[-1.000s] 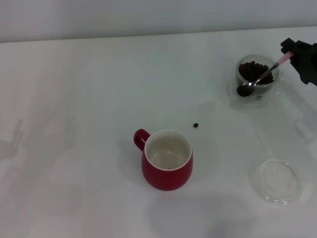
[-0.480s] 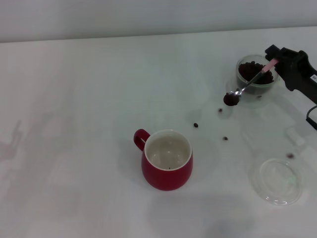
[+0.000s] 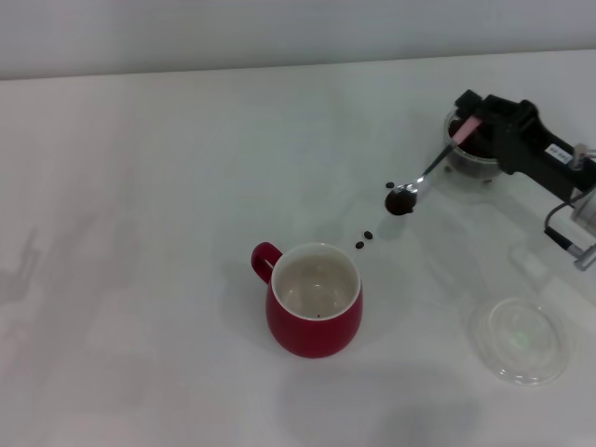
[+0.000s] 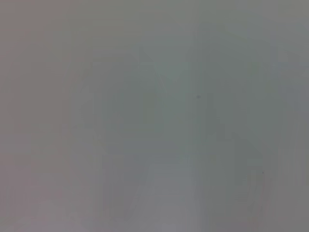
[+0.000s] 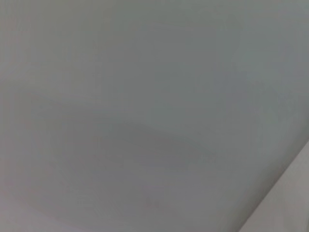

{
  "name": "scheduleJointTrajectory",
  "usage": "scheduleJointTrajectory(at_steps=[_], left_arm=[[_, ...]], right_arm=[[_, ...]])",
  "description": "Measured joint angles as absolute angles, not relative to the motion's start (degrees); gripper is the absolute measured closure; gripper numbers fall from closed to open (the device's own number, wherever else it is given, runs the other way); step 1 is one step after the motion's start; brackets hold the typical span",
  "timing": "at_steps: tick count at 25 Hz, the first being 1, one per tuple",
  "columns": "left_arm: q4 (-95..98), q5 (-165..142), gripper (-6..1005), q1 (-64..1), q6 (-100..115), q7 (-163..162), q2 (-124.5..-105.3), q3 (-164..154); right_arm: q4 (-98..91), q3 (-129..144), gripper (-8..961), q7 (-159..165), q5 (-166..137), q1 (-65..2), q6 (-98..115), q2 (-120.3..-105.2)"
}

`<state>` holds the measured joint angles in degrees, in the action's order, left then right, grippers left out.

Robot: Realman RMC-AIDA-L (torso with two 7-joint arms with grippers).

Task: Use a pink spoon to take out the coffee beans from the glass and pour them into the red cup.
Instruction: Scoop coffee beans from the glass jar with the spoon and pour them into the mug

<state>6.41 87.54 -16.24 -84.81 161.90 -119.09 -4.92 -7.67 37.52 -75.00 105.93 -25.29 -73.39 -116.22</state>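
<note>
My right gripper should keep carrying the spoon until its bowl is over the red cup's opening [image 3: 317, 281], because coffee beans fill the pink spoon's bowl [image 3: 401, 200].
In the head view my right gripper [image 3: 477, 121] is shut on the pale pink handle of the pink spoon [image 3: 430, 170], above the glass [image 3: 473, 158], which it partly hides. The spoon slants down to the left, and its bowl carries coffee beans [image 3: 401, 200] above the table between the glass and the red cup [image 3: 315, 300]. Two loose beans [image 3: 364, 239] lie on the table just beyond the cup. The cup stands upright with its handle to the left and a speck inside. My left gripper is out of view.
A shallow clear round dish [image 3: 520, 340] lies at the front right. The white table's far edge [image 3: 233, 71] runs along the back. Both wrist views show only plain grey surface.
My right gripper lifted the loaded spoon out of the glass and carried it left toward the cup. Some beans dropped from it; the loose beans seen to the right half a second ago no longer show.
</note>
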Motion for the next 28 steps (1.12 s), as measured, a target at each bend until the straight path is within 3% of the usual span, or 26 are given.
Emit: scheduleJointTrajectory(at_steps=[28], left_arm=[[6.4,87.7,420,-15.6,-84.6,161.9,-119.00,-4.9]], right_arm=[[5.0,40.8,765,-82.8,103.4,-34.1,-79.3,-116.19]])
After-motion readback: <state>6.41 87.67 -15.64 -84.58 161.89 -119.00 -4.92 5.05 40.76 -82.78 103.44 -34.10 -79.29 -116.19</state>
